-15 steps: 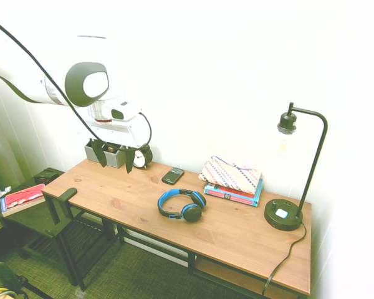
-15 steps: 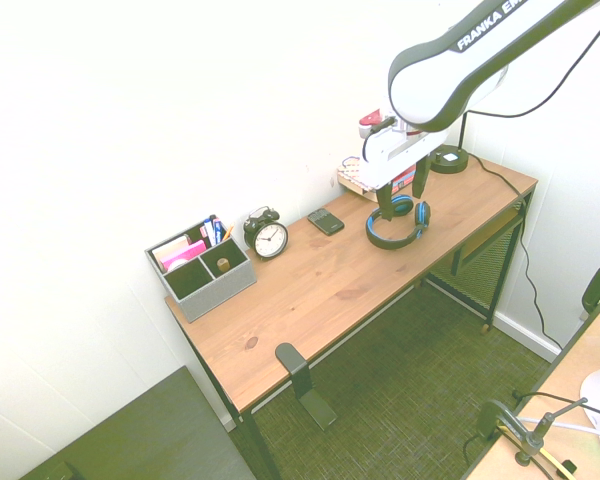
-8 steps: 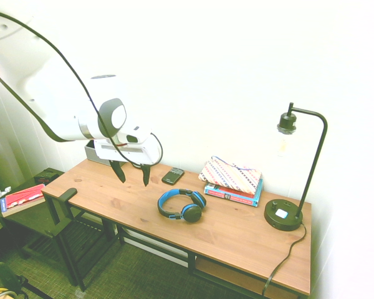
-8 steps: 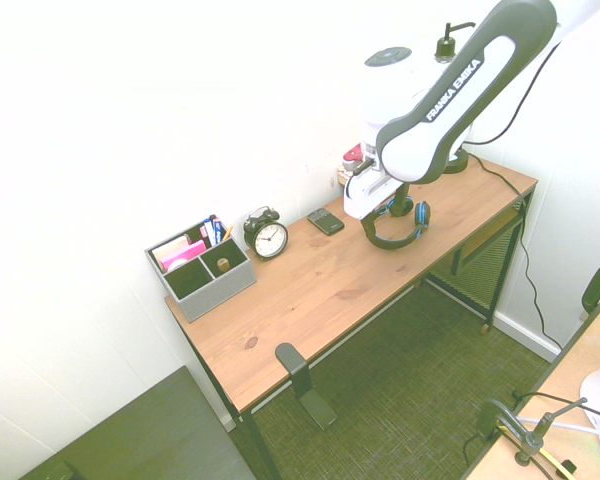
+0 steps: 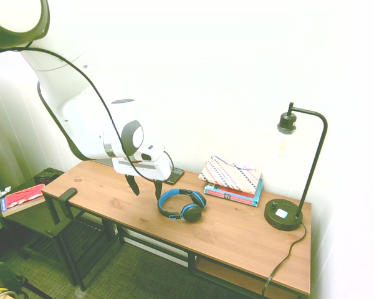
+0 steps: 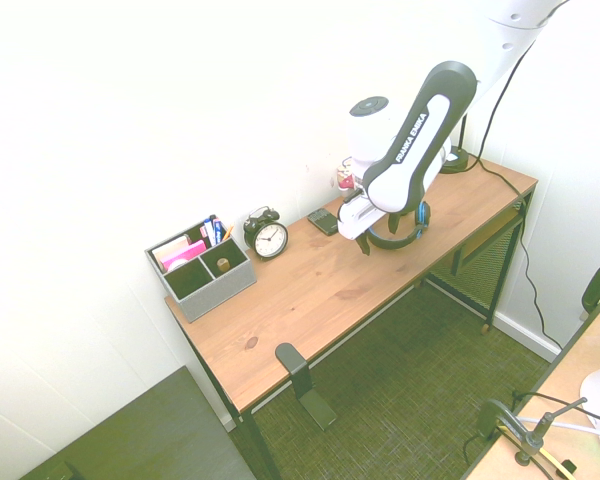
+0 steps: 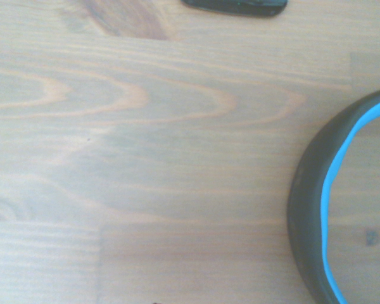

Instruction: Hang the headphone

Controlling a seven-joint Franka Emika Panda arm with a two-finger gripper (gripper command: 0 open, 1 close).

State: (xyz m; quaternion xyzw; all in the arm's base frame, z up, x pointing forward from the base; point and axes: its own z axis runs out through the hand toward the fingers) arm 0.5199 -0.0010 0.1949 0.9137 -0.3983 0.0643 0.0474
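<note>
The headband [image 5: 163, 203] is standing on its edge, so the headphone will stay level when I lift it, with its ear cups [image 5: 192, 212] pointing out sideways.
The headphone [image 5: 182, 205], with a blue headband and black ear cups, lies flat on the wooden desk [image 5: 237, 233] near its middle. My gripper [image 5: 144, 188] hangs just above the desk, close to the left of the headband, fingers pointing down and open with nothing between them. In the second exterior view the arm covers part of the headphone [image 6: 408, 236], and the gripper [image 6: 365, 244] is at its near side. The wrist view shows bare wood and an arc of the headband [image 7: 311, 209]. A black hook [image 5: 67, 194] is clamped to the desk's front left edge.
A small black phone [image 5: 175, 174] lies behind the gripper. Books under a patterned pouch [image 5: 232, 177] and a black desk lamp [image 5: 285, 215] stand to the right. An alarm clock [image 6: 268, 236] and a grey organizer [image 6: 200, 268] sit at the other end.
The arm has come down from higher above the middle of the desk toward the headphone. The gripper is lower and has stayed open.
</note>
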